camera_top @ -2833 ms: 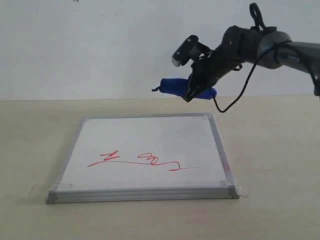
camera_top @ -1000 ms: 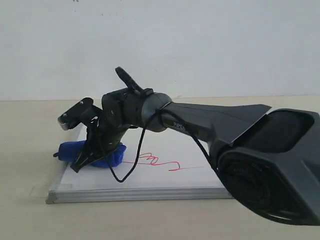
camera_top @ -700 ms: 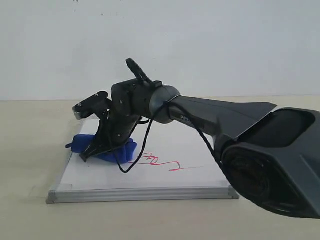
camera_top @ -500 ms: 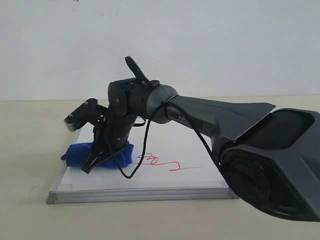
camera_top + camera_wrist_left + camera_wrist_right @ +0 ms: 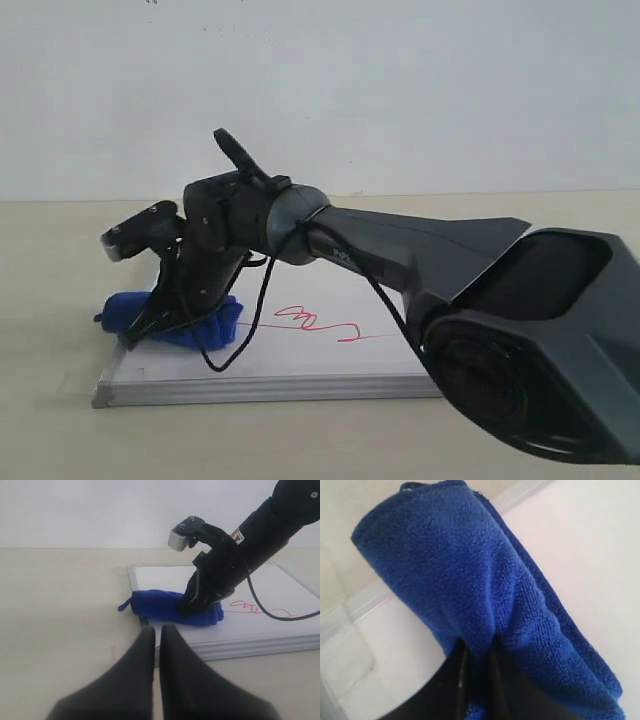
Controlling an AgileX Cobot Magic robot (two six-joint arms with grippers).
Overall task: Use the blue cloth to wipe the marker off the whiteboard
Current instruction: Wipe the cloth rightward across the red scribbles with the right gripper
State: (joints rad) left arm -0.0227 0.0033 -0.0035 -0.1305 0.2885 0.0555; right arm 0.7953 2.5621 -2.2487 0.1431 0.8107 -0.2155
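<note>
I should wipe the blue cloth back across the red squiggle [image 5: 298,317] with my right gripper, because the cloth hangs over the whiteboard's edge [image 5: 120,312] and red marker is still left toward the middle.
The whiteboard [image 5: 300,362] lies flat on the tan table. My right gripper [image 5: 150,325] reaches across to the board's left edge and is shut on the blue cloth [image 5: 205,326], pressing the rolled bundle onto the board. The red marker [image 5: 303,319] shows as a squiggle and a thin line just right of the cloth. In the right wrist view the cloth [image 5: 470,580] bulges around the pinching gripper [image 5: 476,652] over the white surface [image 5: 580,545]. The left wrist view shows my left gripper [image 5: 156,630] shut and empty, well away from the board, facing the cloth [image 5: 155,605] and the marker [image 5: 250,609].
Bare tan tabletop [image 5: 60,430] surrounds the board, and a white wall stands behind. The right arm's large dark body [image 5: 530,340] fills the lower right of the exterior view and hides the board's right front corner. A black cable [image 5: 240,340] hangs over the board.
The right gripper carried the cloth down from the air onto the board, rubbed back and forth, and now sits further left. The scribble's left part is gone.
</note>
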